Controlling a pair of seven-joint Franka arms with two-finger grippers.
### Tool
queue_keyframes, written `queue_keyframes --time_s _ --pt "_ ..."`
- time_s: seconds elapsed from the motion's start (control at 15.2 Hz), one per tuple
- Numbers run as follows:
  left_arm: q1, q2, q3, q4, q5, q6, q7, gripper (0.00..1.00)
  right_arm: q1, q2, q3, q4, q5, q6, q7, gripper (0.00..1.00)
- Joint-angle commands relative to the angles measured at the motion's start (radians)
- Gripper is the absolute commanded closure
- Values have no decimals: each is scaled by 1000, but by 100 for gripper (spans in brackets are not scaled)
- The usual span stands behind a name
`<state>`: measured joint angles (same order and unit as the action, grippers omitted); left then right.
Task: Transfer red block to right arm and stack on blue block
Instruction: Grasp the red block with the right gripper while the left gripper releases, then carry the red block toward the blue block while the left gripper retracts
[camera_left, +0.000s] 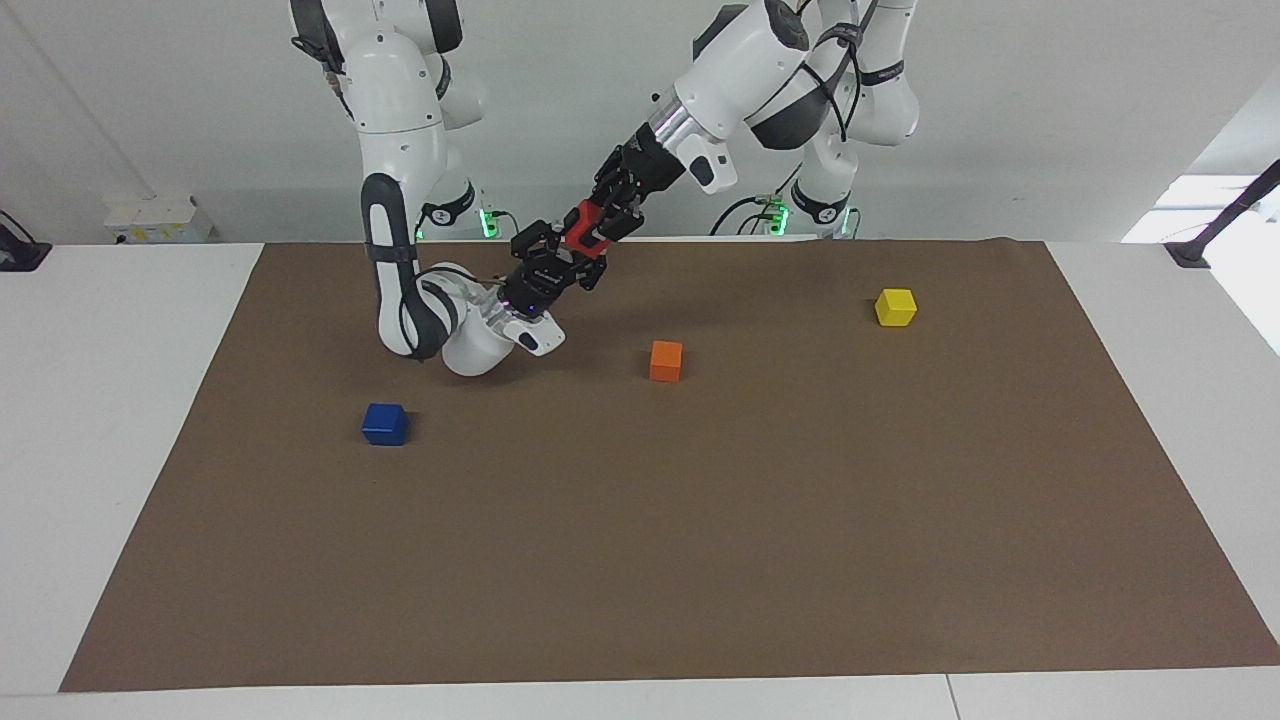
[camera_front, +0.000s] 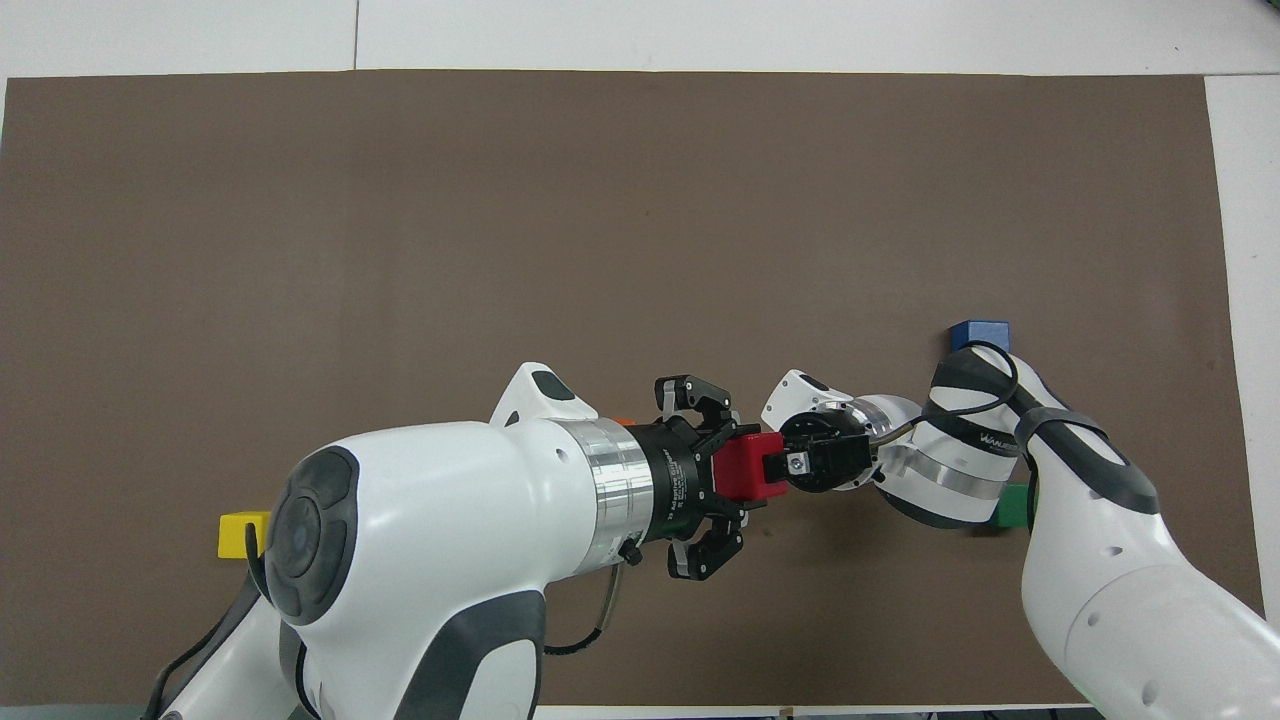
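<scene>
The red block is held by the fingers of both grippers, so my left gripper should open and move away before my right gripper takes it to the blue block.
The red block is up in the air, over the middle part of the mat, and also shows in the overhead view. My left gripper reaches down from above and is shut on it. My right gripper points up at the block from below, shut on it, with its fingers on either side of the block's lower end. The blue block sits on the mat toward the right arm's end, apart from both grippers.
An orange cube sits mid-mat and a yellow cube toward the left arm's end. A green cube lies partly under the right arm's elbow. The brown mat covers the white table.
</scene>
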<state>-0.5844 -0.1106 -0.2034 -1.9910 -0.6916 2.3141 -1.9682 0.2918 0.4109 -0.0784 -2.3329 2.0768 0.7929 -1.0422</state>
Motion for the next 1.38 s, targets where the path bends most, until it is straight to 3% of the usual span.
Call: queue_keyframes --time_s 0.0,0.2,0.26,0.33,0.79,1.12,1.31 --pt "-18 -40 9 -37 -17 8 0 100 10 0 -3 3 12 28 -19 100" --pt "-15 -46 10 -48 -17 -12 3 100 -3 -1 -3 3 2 23 -19 100" --pt "-15 -47 10 -49 -17 -12 3 57 -3 -6 -3 3 2 25 -19 100" --pt "-15 -47 12 -48 -11 -15 2 1 -3 -7 -3 4 2 25 -19 100" --pt "56 -89 19 -34 23 -163 17 0 -14 -20 -3 13 2 28 13 100" --pt "263 -127 21 -20 23 -323 190 0 -23 -32 -4 20 2 28 37 100" --pt "418 -149 21 -40 26 -419 394 0 -51 -75 -6 20 -17 66 94 100"
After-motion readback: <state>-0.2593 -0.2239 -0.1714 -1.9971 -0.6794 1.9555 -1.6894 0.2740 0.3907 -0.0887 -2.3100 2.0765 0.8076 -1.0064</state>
